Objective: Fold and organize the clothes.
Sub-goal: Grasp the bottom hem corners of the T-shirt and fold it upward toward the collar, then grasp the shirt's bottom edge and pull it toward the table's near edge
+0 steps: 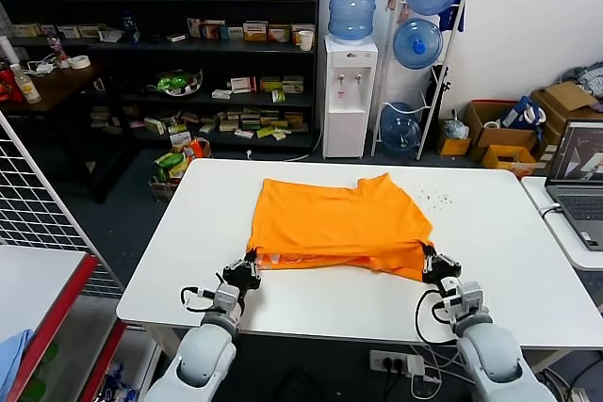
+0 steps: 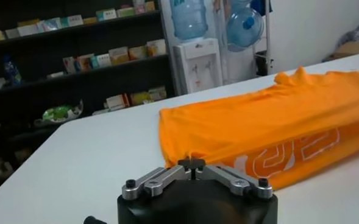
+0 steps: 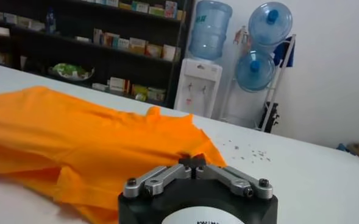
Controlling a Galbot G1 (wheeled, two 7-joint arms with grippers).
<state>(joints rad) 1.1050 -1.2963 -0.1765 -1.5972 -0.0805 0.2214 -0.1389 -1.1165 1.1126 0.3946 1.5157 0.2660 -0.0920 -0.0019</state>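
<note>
The left gripper is holding the upper layer's corner over the shirt's lettered layer, so the robot should put the corner down and pull the shirt closer by its lettered edge.
The orange T-shirt lies on the white table, folded over itself, with white lettering showing along its near edge. My left gripper is shut on the shirt's near left corner. My right gripper is shut on the near right corner. Both corners are held just above the table near its front edge. The shirt also shows at the left and lower middle of the right wrist view.
A laptop stands on a side table at the right. A water dispenser and dark shelves stand behind the table. A wire rack and a blue cloth are at the left.
</note>
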